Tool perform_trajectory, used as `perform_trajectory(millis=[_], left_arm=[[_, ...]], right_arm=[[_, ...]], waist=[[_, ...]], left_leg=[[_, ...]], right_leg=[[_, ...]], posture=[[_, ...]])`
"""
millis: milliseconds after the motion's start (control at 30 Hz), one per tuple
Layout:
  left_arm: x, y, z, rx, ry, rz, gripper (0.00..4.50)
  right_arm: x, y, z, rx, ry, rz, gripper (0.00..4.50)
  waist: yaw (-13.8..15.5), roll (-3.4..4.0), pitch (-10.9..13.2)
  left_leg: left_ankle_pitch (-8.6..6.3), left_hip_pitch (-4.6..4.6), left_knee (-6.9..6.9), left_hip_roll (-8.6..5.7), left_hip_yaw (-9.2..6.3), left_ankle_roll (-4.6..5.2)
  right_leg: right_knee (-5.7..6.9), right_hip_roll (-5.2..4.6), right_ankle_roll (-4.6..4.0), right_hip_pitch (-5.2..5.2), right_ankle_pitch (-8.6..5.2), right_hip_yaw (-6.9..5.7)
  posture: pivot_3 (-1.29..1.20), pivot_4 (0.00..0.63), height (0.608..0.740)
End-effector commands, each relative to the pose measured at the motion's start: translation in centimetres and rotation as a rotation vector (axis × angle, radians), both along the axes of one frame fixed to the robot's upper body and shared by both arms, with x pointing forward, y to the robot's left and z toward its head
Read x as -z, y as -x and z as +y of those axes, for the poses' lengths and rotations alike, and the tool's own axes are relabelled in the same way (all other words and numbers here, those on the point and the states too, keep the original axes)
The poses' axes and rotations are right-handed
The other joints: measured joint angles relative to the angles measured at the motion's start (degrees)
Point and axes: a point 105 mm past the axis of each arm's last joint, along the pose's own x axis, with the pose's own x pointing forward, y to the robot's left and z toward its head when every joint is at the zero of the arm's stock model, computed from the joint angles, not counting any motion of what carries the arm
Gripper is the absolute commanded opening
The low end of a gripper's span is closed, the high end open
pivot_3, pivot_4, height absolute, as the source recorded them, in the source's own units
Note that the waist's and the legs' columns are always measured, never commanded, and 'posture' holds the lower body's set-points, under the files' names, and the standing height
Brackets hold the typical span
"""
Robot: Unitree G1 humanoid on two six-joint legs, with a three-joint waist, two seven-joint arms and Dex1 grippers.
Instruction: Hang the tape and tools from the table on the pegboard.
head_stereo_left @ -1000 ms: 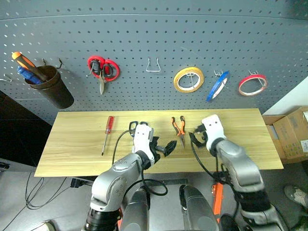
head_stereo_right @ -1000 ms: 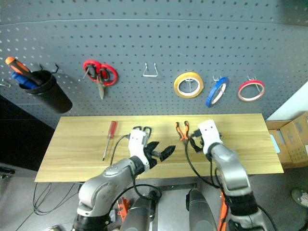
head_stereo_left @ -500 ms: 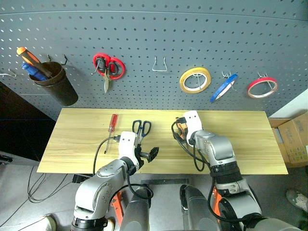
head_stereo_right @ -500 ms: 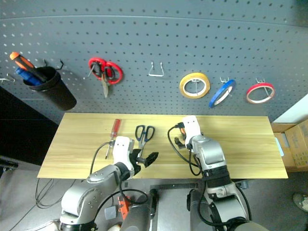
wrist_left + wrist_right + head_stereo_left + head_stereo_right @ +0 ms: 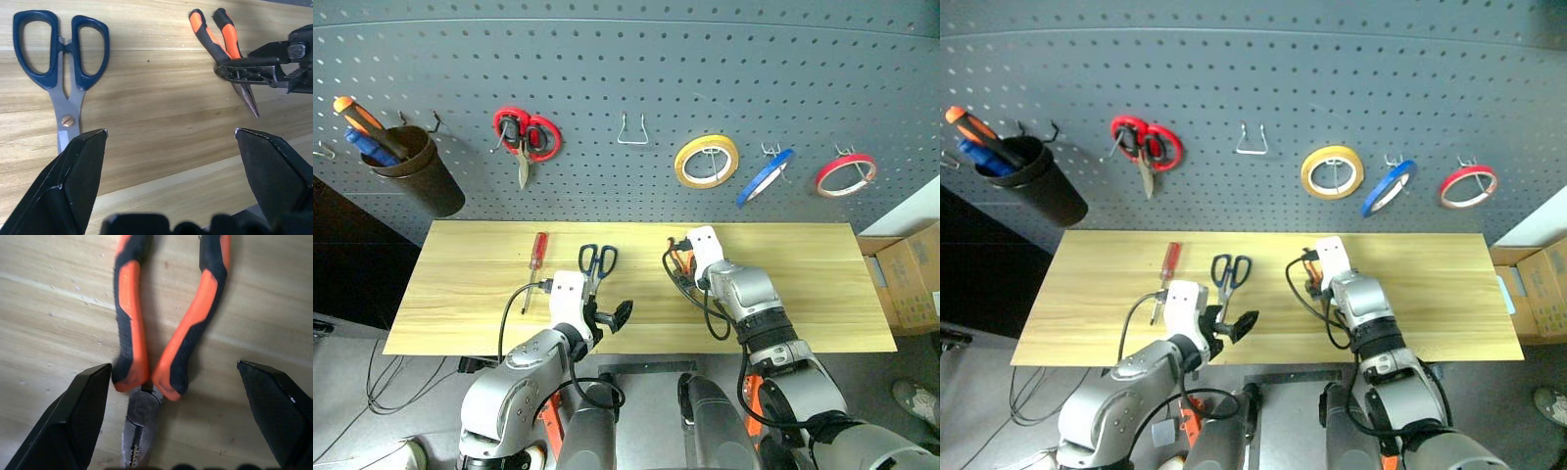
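Observation:
The pliers (image 5: 145, 401) have handles (image 5: 194, 316) that spread wider than the pliers' narrow jaws, so the pliers will catch in the wire hook with their jaws down when I lower them.
On the table (image 5: 822, 294) lie the red-handled screwdriver (image 5: 536, 253), the dark-blue-handled scissors (image 5: 598, 261) and the orange-and-black pliers (image 5: 156, 333). My right gripper (image 5: 174, 364) is open and low over the pliers, one finger on each side of the handle ends near the pivot, touching neither. My left gripper (image 5: 170, 132) is open with nothing in it, near the table's front edge, just in front of the scissors' blades (image 5: 66, 115). The blue tape (image 5: 763, 177) hangs on a hook of the pegboard (image 5: 626, 59).
On the pegboard hang a dark cup (image 5: 416, 181) holding an orange-and-black screwdriver, red-handled scissors (image 5: 525, 138), a bare wire hook (image 5: 631, 132), a yellow roll (image 5: 707, 161) and a red roll (image 5: 846, 174). A cardboard box (image 5: 913, 279) stands beyond the table's right end.
The camera has shifted. My right gripper came left and down over the pliers. My left gripper drew back to the left, uncovering the scissors. Both stayed open.

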Motion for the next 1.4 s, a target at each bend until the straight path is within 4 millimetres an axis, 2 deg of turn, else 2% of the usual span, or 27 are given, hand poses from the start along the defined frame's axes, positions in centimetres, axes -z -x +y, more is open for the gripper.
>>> perform_trajectory(millis=[33, 133, 233, 433, 467, 633, 767, 867, 967, 1067, 1200, 1400], left_arm=[[-1.1, 0.4, -0.6, 0.017, 0.016, -0.043, 4.5], [-1.4, 0.6, -0.7, 0.018, 0.039, -0.048, 4.5], [-1.4, 0.8, -0.8, 0.026, 0.044, -0.045, 4.5], [-1.5, 0.7, -1.0, 0.03, 0.049, -0.048, 4.5], [-1.5, 0.7, -1.1, 0.032, 0.049, -0.049, 4.5], [-1.8, 0.1, -1.4, 0.041, 0.062, -0.064, 4.5], [-3.0, -0.3, -2.6, 0.084, 0.141, -0.107, 4.5], [-4.4, -0.1, -3.6, 0.123, 0.224, -0.156, 4.5], [-5.8, -0.1, -4.3, 0.144, 0.309, -0.21, 4.5], [-7.8, 0.0, -5.2, 0.197, 0.411, -0.279, 4.5], [-9.4, -0.2, -5.2, 0.223, 0.49, -0.326, 4.5], [-10.5, 0.1, -4.5, 0.225, 0.551, -0.343, 4.5]], right_arm=[[0.3, 0.0, 0.4, -0.001, -0.017, 0.01, 4.47], [0.8, 0.3, 0.5, -0.006, -0.024, 0.033, 4.47], [1.1, 0.5, 0.6, -0.003, -0.039, 0.047, 3.97], [1.0, 0.5, 0.3, -0.007, -0.032, 0.04, 1.87], [0.9, 0.5, 0.1, -0.01, -0.026, 0.032, 1.75], [-0.2, 0.7, -0.4, -0.094, 0.008, -0.034, 1.75], [-2.5, 2.3, -0.4, -0.253, 0.019, -0.169, 1.75], [-4.2, 4.1, -0.9, -0.286, 0.007, -0.246, 1.75], [-6.0, 6.0, -1.2, -0.32, 0.01, -0.339, 1.75], [-8.9, 7.4, -1.4, -0.3, -0.017, -0.466, 1.75], [-12.3, 7.8, -0.8, -0.273, -0.072, -0.63, 1.75], [-16.2, 7.8, 1.1, -0.299, -0.126, -0.838, 1.75]], waist=[[0.01, -0.03, 0.03], [0.07, -0.04, 0.04], [0.05, -0.04, 0.05], [0.06, -0.05, 0.05], [0.05, -0.05, 0.05], [0.12, -0.05, 0.05], [0.46, -0.05, 0.05], [0.25, -0.07, 0.03], [-0.05, -0.08, 0.0], [-0.28, -0.11, -0.03], [-0.67, -0.13, -0.07], [-0.79, -0.14, -0.08]], left_leg=[[0.0, 0.0, -0.02, 0.01, 0.0, 0.0], [0.0, 0.0, -0.07, 0.0, 0.01, 0.0], [0.0, 0.0, -0.15, 0.01, 0.01, 0.0], [0.01, 0.01, -0.38, 0.04, 0.02, 0.0], [0.01, 0.0, -0.41, 0.05, 0.02, 0.0], [0.01, -0.03, -0.5, 0.03, 0.04, -0.01], [0.0, -0.19, -0.58, -0.04, 0.03, -0.01], [-0.02, -0.38, -0.56, -0.08, 0.06, -0.06], [-0.03, -0.43, -0.56, -0.07, 0.08, -0.09], [-0.01, -0.42, -0.53, -0.03, 0.08, -0.14], [0.07, -0.39, -0.46, 0.0, 0.09, -0.23], [0.08, -0.4, -0.43, -0.02, 0.1, -0.23]], right_leg=[[0.0, 0.01, -0.01, 0.0, -0.01, -0.01], [-0.04, 0.01, -0.01, -0.02, -0.02, 0.0], [-0.09, 0.01, -0.01, -0.03, -0.02, 0.0], [-0.25, 0.02, -0.01, -0.08, -0.01, -0.01], [-0.31, 0.03, -0.01, -0.08, -0.01, -0.01], [-0.49, 0.03, 0.01, -0.07, 0.0, -0.01], [-0.61, -0.02, 0.09, -0.15, -0.03, -0.02], [-0.6, -0.07, 0.21, -0.33, -0.06, 0.03], [-0.59, -0.08, 0.22, -0.41, -0.06, 0.05], [-0.54, -0.04, 0.23, -0.43, -0.05, 0.03], [-0.52, 0.0, 0.25, -0.39, 0.06, 0.02], [-0.53, -0.01, 0.25, -0.38, 0.09, 0.03]], posture=[[0.09, 0.384, 0.74], [0.09, 0.386, 0.74], [0.1, 0.388, 0.74], [0.1, 0.374, 0.74], [0.09, 0.373, 0.74], [0.08, 0.355, 0.74], [0.05, 0.33, 0.74], [0.0, 0.302, 0.74], [-0.06, 0.277, 0.74], [-0.07, 0.281, 0.74], [-0.07, 0.272, 0.74], [-0.04, 0.275, 0.74]])
